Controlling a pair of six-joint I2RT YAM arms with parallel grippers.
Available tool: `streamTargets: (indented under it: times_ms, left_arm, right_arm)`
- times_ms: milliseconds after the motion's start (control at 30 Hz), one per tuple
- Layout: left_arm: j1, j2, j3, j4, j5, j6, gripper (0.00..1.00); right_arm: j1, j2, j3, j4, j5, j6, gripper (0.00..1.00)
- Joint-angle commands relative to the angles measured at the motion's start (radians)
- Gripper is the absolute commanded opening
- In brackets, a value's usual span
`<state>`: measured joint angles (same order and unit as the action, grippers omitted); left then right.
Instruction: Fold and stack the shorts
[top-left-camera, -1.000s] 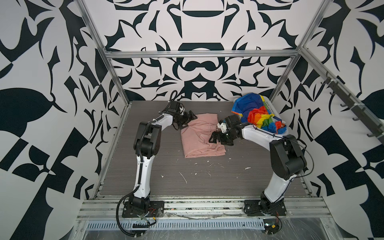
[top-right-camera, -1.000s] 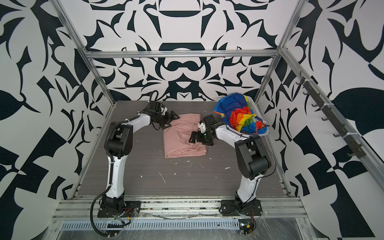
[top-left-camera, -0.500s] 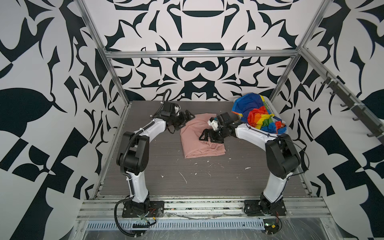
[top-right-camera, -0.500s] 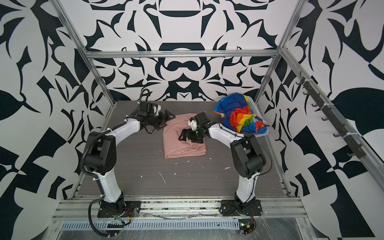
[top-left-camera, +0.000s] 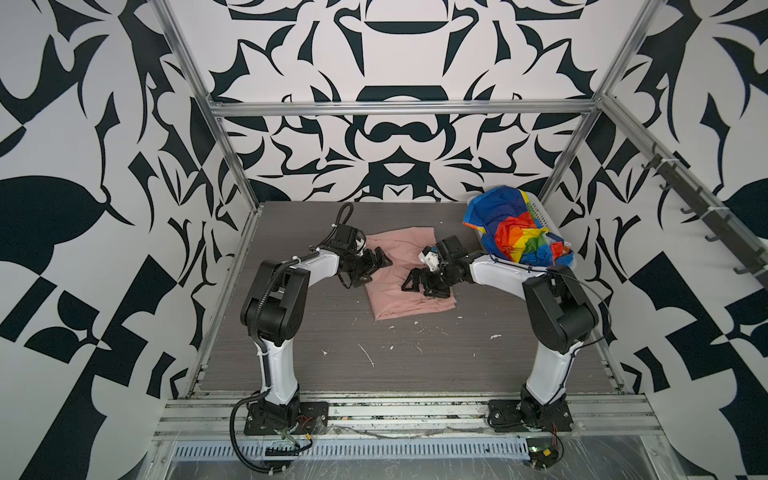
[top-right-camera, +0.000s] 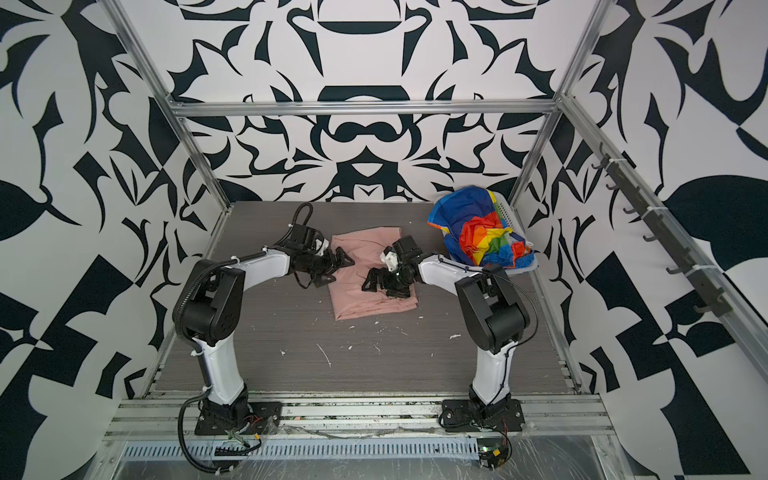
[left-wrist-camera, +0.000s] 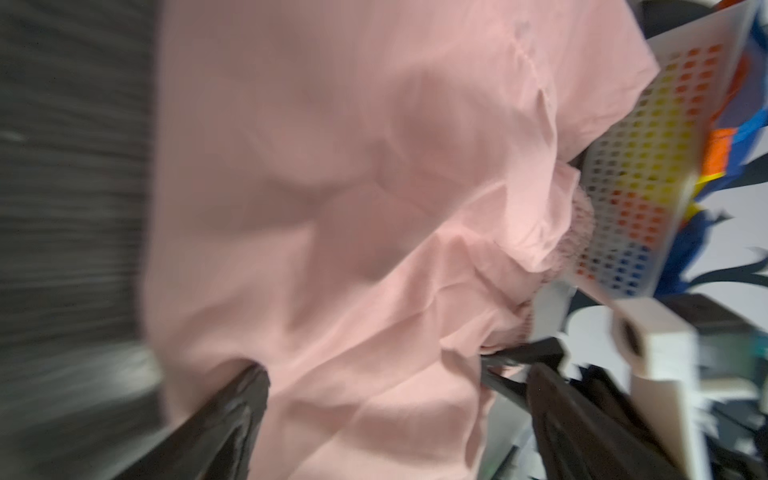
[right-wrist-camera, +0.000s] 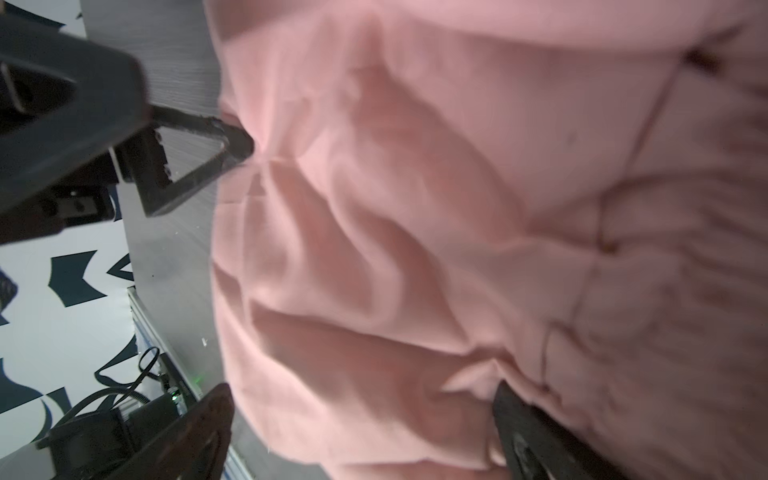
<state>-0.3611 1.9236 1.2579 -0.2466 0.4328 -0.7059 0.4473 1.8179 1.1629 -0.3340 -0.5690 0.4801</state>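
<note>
My right gripper should move back and my left gripper should pull the shorts to the far corner (top-left-camera: 280, 230), because the salmon-pink shorts (top-left-camera: 395, 301) take up the middle folding space under my right gripper.
The salmon-pink shorts (top-left-camera: 399, 301) (top-right-camera: 365, 301) lie rumpled and partly folded on the table's far middle. My left gripper (top-left-camera: 374, 269) (top-right-camera: 337, 272) is open at their left edge, its fingers spread over the cloth (left-wrist-camera: 374, 208). My right gripper (top-left-camera: 422, 289) (top-right-camera: 378, 289) is open low over their right half, with wrinkled pink fabric (right-wrist-camera: 415, 208) between its spread fingers. Neither gripper pinches the cloth. In the wrist views, both the left gripper (left-wrist-camera: 395, 374) and the right gripper (right-wrist-camera: 359, 390) stand wide. The rainbow-striped shorts (top-left-camera: 519, 239) (top-right-camera: 484, 239) are bunched in the basket.
A white perforated basket (top-left-camera: 540, 212) (top-right-camera: 505, 210) (left-wrist-camera: 648, 166) stands at the far right corner, close to the pink cloth. Small white scraps (top-left-camera: 365, 355) litter the grey table (top-left-camera: 457, 365) nearer the front. Patterned walls and metal frame posts close in the sides.
The left gripper came forward along the shorts' left edge as its elbow swung outward. The right gripper slid left and slightly nearer over the pink cloth. Both stayed open.
</note>
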Motion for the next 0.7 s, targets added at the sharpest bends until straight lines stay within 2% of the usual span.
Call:
streamTargets:
  times_ms: [0, 67, 133, 167, 267, 533, 667]
  left_arm:
    - [0.001, -0.099, 0.094, -0.231, -0.22, 0.217, 0.99]
    - [0.001, -0.134, 0.107, -0.266, -0.326, 0.281, 1.0]
    - [0.006, -0.153, 0.079, -0.239, -0.355, 0.302, 0.99]
    - [0.024, -0.144, 0.066, -0.225, -0.318, 0.284, 0.99]
    - [0.094, -0.045, 0.089, -0.246, -0.094, 0.225, 1.0]
    - [0.07, 0.013, 0.031, -0.198, -0.047, 0.218, 0.99]
    - [0.053, 0.045, 0.045, -0.209, -0.039, 0.221, 0.94]
  right_arm:
    - [-0.037, -0.14, 0.049, -0.104, 0.049, -0.039, 1.0]
    - [-0.078, -0.178, 0.053, -0.135, 0.046, -0.045, 1.0]
    - [-0.118, -0.208, 0.034, -0.14, 0.028, -0.047, 1.0]
    - [-0.135, -0.223, 0.02, -0.141, 0.03, -0.047, 1.0]
    - [-0.163, -0.254, -0.009, -0.152, 0.048, -0.058, 1.0]
    - [-0.192, -0.299, -0.071, -0.159, 0.064, -0.082, 1.0]
    - [-0.193, -0.293, -0.08, -0.15, 0.058, -0.081, 1.0]
